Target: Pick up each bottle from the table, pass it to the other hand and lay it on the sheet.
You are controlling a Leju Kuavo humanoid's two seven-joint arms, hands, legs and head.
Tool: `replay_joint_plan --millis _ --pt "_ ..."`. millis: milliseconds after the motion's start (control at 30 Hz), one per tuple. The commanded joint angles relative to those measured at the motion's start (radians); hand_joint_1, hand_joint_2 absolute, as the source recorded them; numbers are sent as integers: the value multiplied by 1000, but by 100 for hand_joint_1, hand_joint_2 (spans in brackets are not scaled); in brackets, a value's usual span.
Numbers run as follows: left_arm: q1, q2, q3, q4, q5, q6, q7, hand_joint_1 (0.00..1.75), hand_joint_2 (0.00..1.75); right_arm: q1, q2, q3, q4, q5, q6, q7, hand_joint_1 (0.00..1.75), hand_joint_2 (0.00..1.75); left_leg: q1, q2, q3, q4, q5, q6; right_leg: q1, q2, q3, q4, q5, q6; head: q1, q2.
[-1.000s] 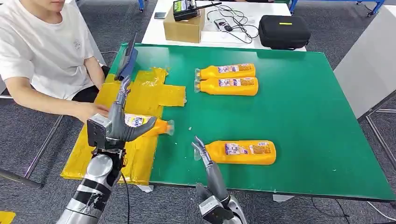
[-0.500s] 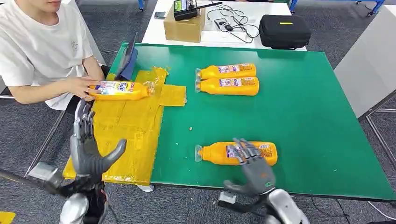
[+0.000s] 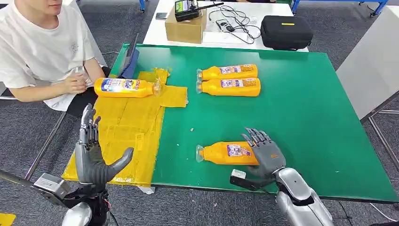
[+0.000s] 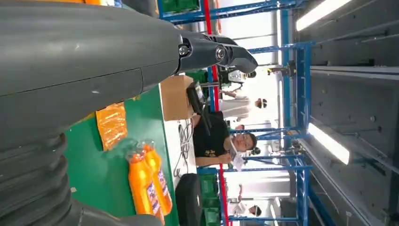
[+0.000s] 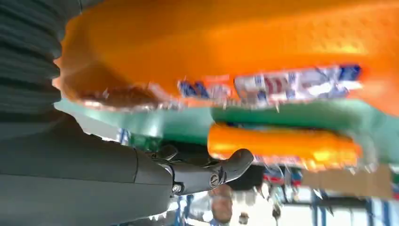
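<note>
My gripper will pass the near orange bottle [image 3: 220, 153] over, and the bottle's hidden bottom side should then show the big Tide label, because the small-print label [image 3: 238, 150] faces up.
The near orange bottle [image 3: 226, 153] [image 5: 235, 42] lies on its side by the green table's front edge, cap toward the sheet. My right hand [image 3: 263, 153] [image 5: 94, 174] covers its base end from above, fingers spread and thumb [image 3: 242, 181] held off the bottle. My left hand [image 3: 94, 157] [image 4: 94, 61] is raised and empty, fingers apart, over the yellow sheet's [image 3: 127, 127] near corner. Another bottle [image 3: 124, 87] lies across the sheet's far end. Two more bottles [image 3: 228, 72] [image 3: 230, 87] [image 4: 148, 183] lie side by side at mid-table.
A seated person at the left keeps a hand [image 3: 75, 84] beside the bottle on the sheet. A dark blue folder [image 3: 128, 63] leans at the table's far left corner. Behind stand a white table with a cardboard box [image 3: 185, 28] and a black case [image 3: 286, 31].
My right hand has moved forward onto the near bottle's base end. The person has set the sheet's bottle a little further right and let go. My left hand drew back toward me.
</note>
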Motion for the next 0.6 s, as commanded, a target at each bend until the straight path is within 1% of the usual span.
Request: replay_joint_plan --millis 33,67,167,233,267,333,367,400,433,467,533,567,600 --pt "-26 -5 -12 46 -4 2 12 0 175 -186 63 53 313 -36 108 114 0 175 1 5 1 0 0 -1 1 4 0 -1 2 -2 0 0" --pt "-29 -6 -13 49 -5 3 14 0 175 -198 69 57 338 -33 127 126 0 175 1 6 1 0 1 -1 2 4 0 -1 3 -3 0 0" --pt "-29 -6 -13 49 -5 3 14 0 175 -198 69 57 338 -33 127 126 0 175 1 3 2 0 1 -1 1 1 1 -1 2 -2 0 0" --pt "-36 -10 -17 58 -15 9 26 0 175 -246 90 75 438 -23 220 207 0 175 0 2 3 0 1 -1 1 1 2 -1 1 -1 0 0" --pt "-40 -13 -19 63 -18 10 30 0 175 -261 96 82 465 -19 240 228 0 175 1 2 3 -1 1 -1 1 1 2 -2 2 -2 0 0" --pt "-51 -14 -28 81 -28 12 37 0 175 -301 104 106 534 -27 285 238 0 175 1 3 3 -1 1 -1 1 2 2 -2 2 -2 -1 0" --pt "-55 -14 -30 86 -28 12 37 0 175 -311 104 107 547 -40 295 228 0 175 2 4 3 -1 2 -1 2 3 2 -3 4 -2 -1 0" --pt "-59 -10 -35 93 -28 12 37 0 175 -322 103 117 558 -54 303 211 154 175 1 4 6 -1 2 -1 1 3 4 -2 3 -1 -1 0" --pt "-62 -8 -36 95 -28 12 37 0 175 -331 98 125 561 -63 317 195 175 175 2 6 6 -1 3 -1 2 3 4 -3 4 -2 0 0" --pt "-64 -7 -38 97 -28 12 37 0 175 -338 95 132 560 -74 328 174 175 175 1 6 9 -1 2 0 1 3 6 -2 3 -1 0 0" --pt "-71 -2 -43 103 -28 12 37 0 175 -349 94 135 556 -112 343 133 175 175 0 5 10 -1 2 0 1 2 6 -2 4 -3 0 0" --pt "-72 0 -45 106 -28 13 37 0 175 -351 93 140 555 -113 344 131 175 175 1 5 8 0 3 0 1 2 5 -3 6 -3 0 0" --pt "-73 0 -46 106 -28 13 37 0 175 -350 96 138 549 -126 346 110 175 175 0 6 9 0 3 1 1 3 6 -2 6 -2 0 0"
